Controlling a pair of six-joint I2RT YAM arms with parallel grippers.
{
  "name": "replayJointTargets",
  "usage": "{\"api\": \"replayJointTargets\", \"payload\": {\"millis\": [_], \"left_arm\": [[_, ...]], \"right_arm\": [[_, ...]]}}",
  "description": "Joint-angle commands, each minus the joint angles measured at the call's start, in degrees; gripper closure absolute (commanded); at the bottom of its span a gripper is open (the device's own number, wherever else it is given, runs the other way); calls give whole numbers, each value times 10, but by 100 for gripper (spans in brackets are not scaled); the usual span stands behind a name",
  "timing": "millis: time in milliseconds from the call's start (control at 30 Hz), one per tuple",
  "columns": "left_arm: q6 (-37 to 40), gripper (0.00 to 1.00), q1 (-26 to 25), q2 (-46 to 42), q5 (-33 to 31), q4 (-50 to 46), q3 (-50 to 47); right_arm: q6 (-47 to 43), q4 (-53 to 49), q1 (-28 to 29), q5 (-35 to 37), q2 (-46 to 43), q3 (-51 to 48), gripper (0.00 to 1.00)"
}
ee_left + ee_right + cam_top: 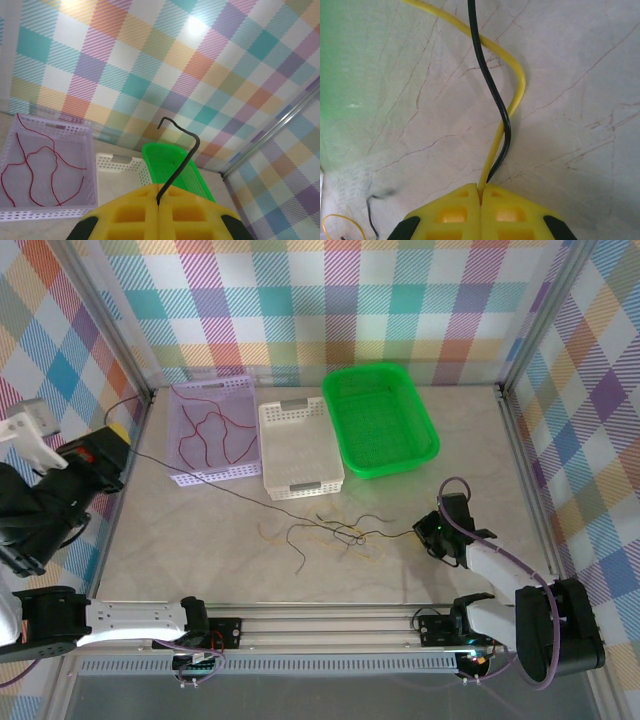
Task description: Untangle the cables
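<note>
Next, I give the black cable by its end (136, 397) to my right gripper to pull toward the green basket, because the cable still runs from my left gripper into the tangle (345, 533).
Several red cables (212, 432) lie in the lilac basket (240, 385), also seen as red cables (40, 170) from the left wrist. A loose tangle of black and yellow cables (330, 535) lies on the table's middle front. My left gripper (118, 462), raised at the far left, is shut on a black cable (182, 160) whose hooked end sticks up from the left gripper (159, 197). That cable (200, 478) runs across the table to the tangle. Low at the right, my right gripper (428, 530) is shut on a yellow cable (517, 75) and a black cable (487, 80); the right gripper (481, 189) has its jaws pressed together.
A white basket (300, 412) stands between the lilac one and a green basket (432, 435) at the back. Chequered walls and metal posts close in the table on three sides. A rail (330, 620) runs along the front edge.
</note>
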Motion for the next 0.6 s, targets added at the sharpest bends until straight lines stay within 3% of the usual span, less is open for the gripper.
{"api": "replayJointTargets", "payload": {"millis": [0, 333, 567], "left_arm": [[29, 100, -5, -2, -25, -25, 28], [78, 100, -5, -32, -88, -17, 53], [71, 100, -5, -22, -70, -3, 15]], "right_arm": [[-19, -22, -10, -8, -5, 4, 100], [-56, -44, -45, -18, -3, 16, 100], [-111, -46, -46, -79, 19, 58, 100]]}}
